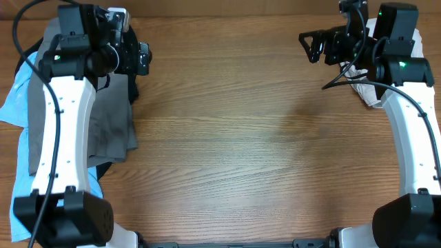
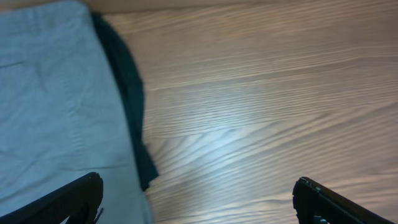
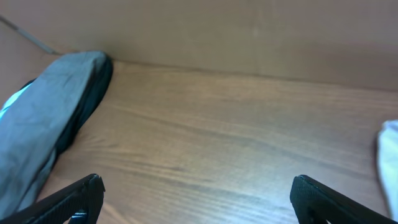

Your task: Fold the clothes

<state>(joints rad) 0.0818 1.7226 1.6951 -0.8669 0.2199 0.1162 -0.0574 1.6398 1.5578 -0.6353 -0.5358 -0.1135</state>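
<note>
The grey-olive shorts are topmost on the pile, so my open left gripper should keep going to their edge next to the light blue printed shirt and close there.
The grey-olive shorts lie folded on a pile at the table's left edge, over a black shirt and a light blue printed shirt. In the left wrist view the shorts fill the left side with the black shirt's edge beside them. My left gripper is open and empty, above the pile's far right edge. My right gripper is open and empty at the far right. The shorts also show far left in the right wrist view.
A pale cloth lies at the far right under the right arm; its edge shows in the right wrist view. The wooden table spans the middle. A wall runs along the table's back edge.
</note>
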